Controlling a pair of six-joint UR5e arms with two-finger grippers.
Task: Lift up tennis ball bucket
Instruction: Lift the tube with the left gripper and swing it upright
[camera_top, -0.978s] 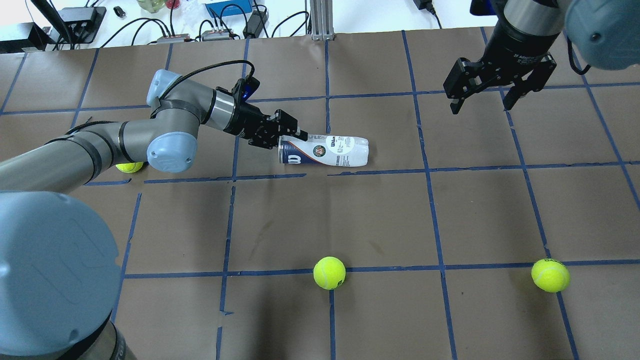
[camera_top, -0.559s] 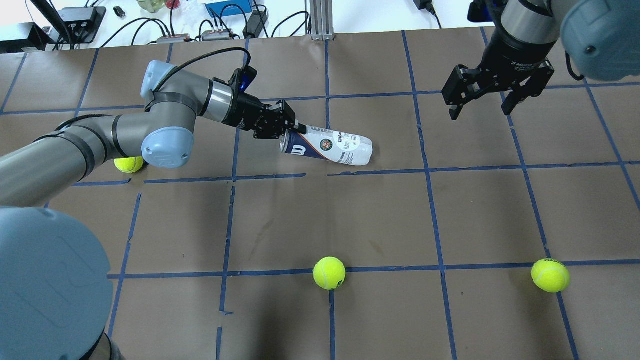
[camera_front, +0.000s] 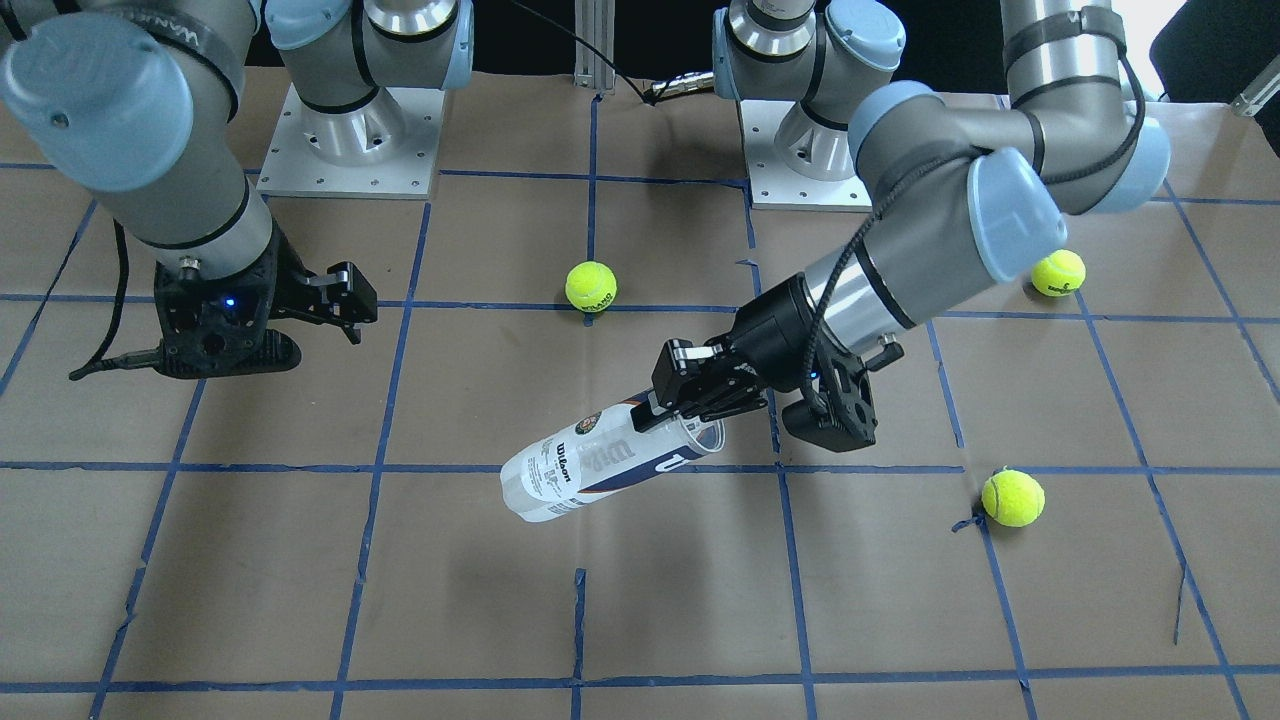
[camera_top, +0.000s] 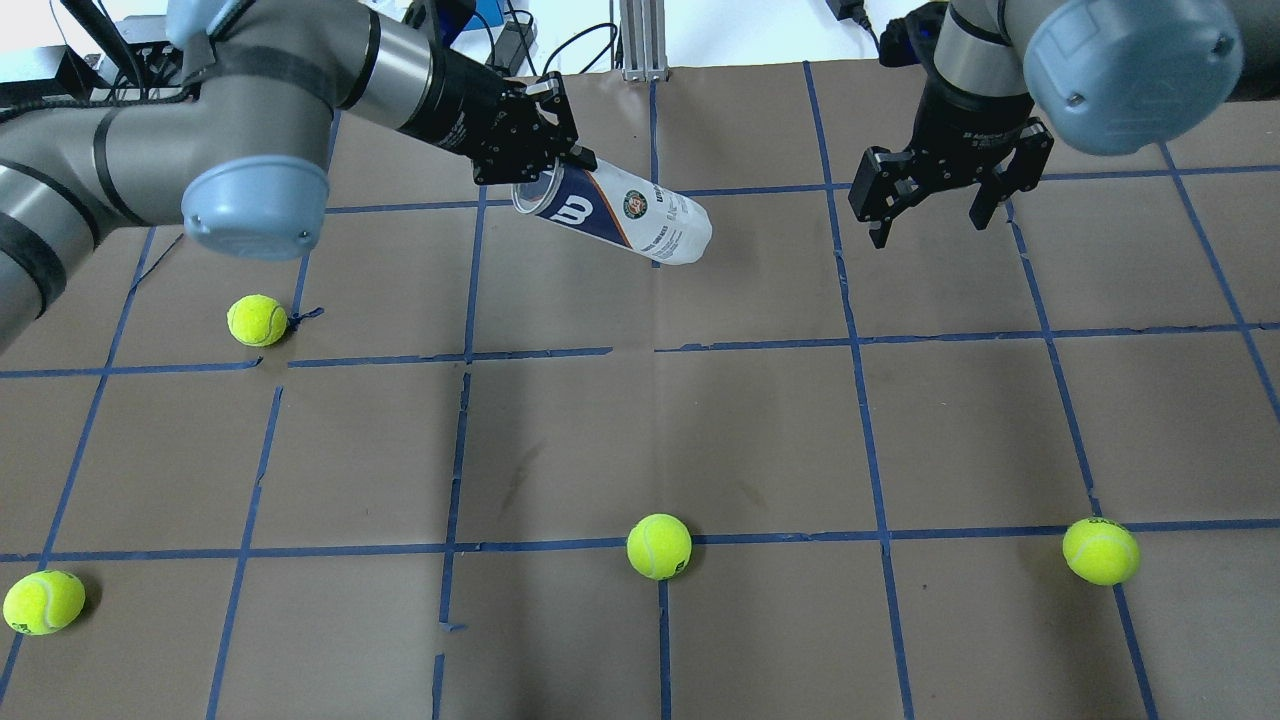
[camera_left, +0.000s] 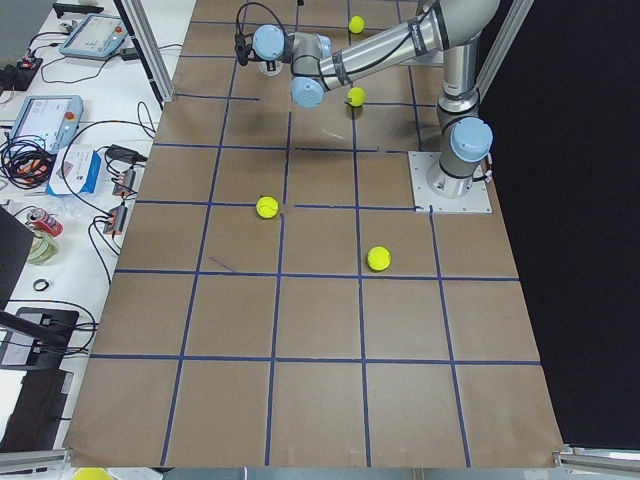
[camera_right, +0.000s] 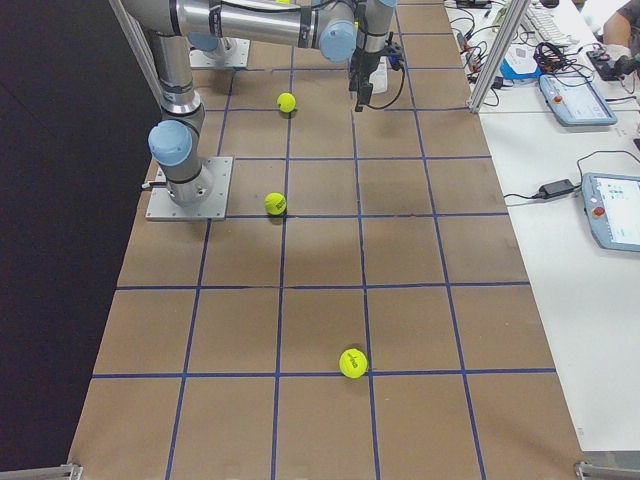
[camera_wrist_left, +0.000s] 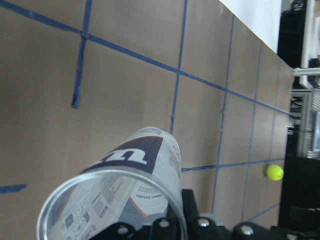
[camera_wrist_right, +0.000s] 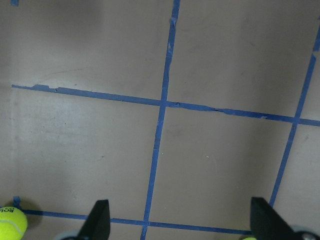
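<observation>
Next, my left gripper turns the bucket upright before setting it on the brown paper (camera_front: 686, 600), since the tennis ball bucket's closed end (camera_front: 529, 485) slants away from that gripper.
The tennis ball bucket (camera_top: 620, 215) is a clear can with a white and dark blue Wilson label. It hangs in the air, tilted, with its open mouth up at my left gripper and its closed end lower. My left gripper (camera_top: 555, 160) is shut on the rim of the open mouth. In the front view the bucket (camera_front: 590, 465) slants down from the left gripper (camera_front: 665, 410), clear of the table. The left wrist view looks along the bucket (camera_wrist_left: 135, 170). My right gripper (camera_top: 928, 228) is open and empty, apart to the right; it also shows in the right wrist view (camera_wrist_right: 182, 222).
Several yellow-green tennis balls lie loose on the brown paper with blue tape lines: one at the left (camera_top: 257, 320), one at the near middle (camera_top: 659, 546), one at the near right (camera_top: 1101, 550). Cables and boxes (camera_top: 440, 50) sit beyond the far edge.
My left gripper has lifted the bucket off the table by its open end, up and toward the far side. My right gripper has drifted slightly left and stays open.
</observation>
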